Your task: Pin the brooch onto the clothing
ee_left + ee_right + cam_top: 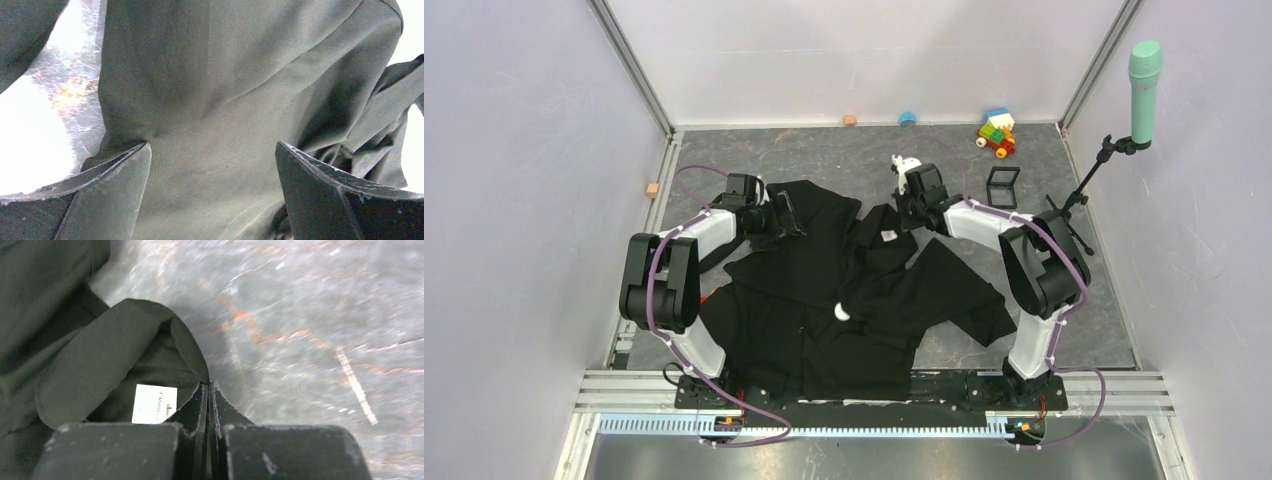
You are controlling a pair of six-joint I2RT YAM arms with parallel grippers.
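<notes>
The shirt's front lies bunched (861,262) next to the brooch. Next, my left gripper moves to the middle of the shirt while my right gripper pulls the sleeve (959,285) out flat.
The clothing (844,290), a black collared shirt, lies crumpled across the middle of the table. The brooch (842,312), a small pale disc, rests on the shirt near its centre. My left gripper (792,215) hovers over the shirt's far left part; in the left wrist view it (212,145) is open wide with shirt fabric (225,75) below and between the fingers. My right gripper (906,213) is at the collar. In the right wrist view it (208,385) is shut, with the collar's edge (187,342) running into the tips, beside the white label (154,404).
A black square frame (1002,186) stands to the right of the right gripper. A toy of coloured bricks (996,132), a blue piece (907,118) and an orange piece (849,120) lie by the back wall. A microphone on a stand (1142,80) rises at the right. Another orange block (652,189) lies at the left edge.
</notes>
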